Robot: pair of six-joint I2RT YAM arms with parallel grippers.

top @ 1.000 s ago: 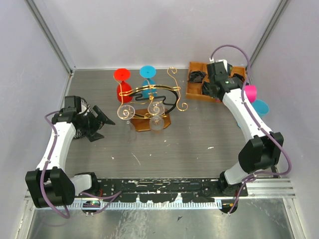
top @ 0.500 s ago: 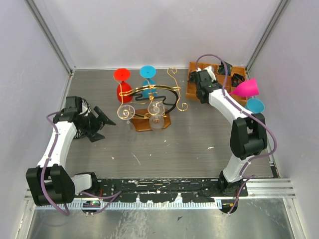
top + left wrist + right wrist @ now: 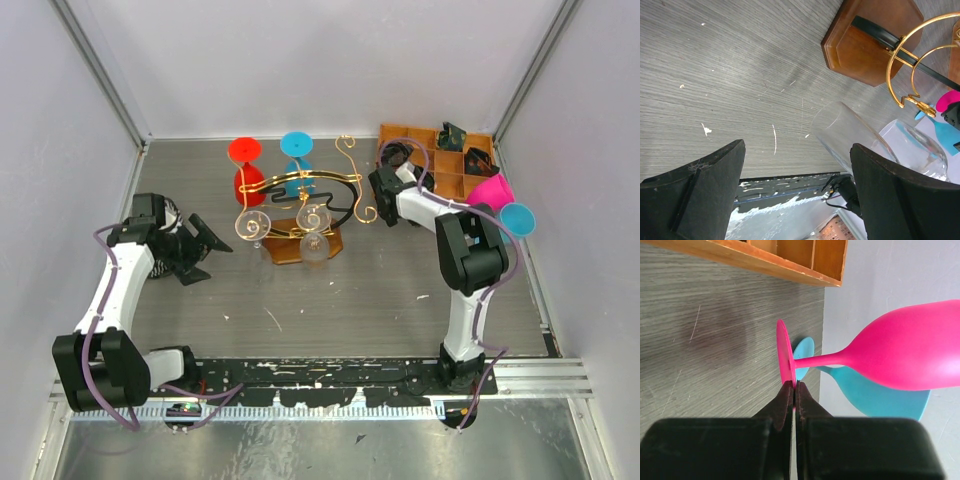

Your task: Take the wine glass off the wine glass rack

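Observation:
The pink wine glass's foot [image 3: 784,347] points down over clear tabletop [image 3: 732,342], so my right gripper should go on moving the glass down until its foot rests flat, before it lets go.
The wine glass rack [image 3: 318,196], gold wire with a black band on a brown base, stands mid-table. A red glass [image 3: 246,168] and a blue glass [image 3: 297,152] hang on it, with clear glasses [image 3: 252,223] at its front. My right gripper [image 3: 793,386] is shut on the foot of a pink wine glass [image 3: 900,347], held sideways off the rack. In the top view the pink glass [image 3: 490,190] is at the right; the gripper there is mostly hidden by its arm. My left gripper [image 3: 203,250] is open and empty left of the rack, a clear glass [image 3: 847,132] beside its fingers.
An orange-brown compartmented tray [image 3: 455,165] with black items sits at the back right, its edge also in the right wrist view [image 3: 790,262]. A second blue glass [image 3: 517,218] stands by the right wall, just in front and to the right of the pink one [image 3: 875,400]. The rack base [image 3: 867,42] is ahead of the left gripper.
The right arm has folded, its wrist swinging left off the tray toward the rack side. The pink glass stayed gripped and shifted slightly lower at the right. The left arm has not moved.

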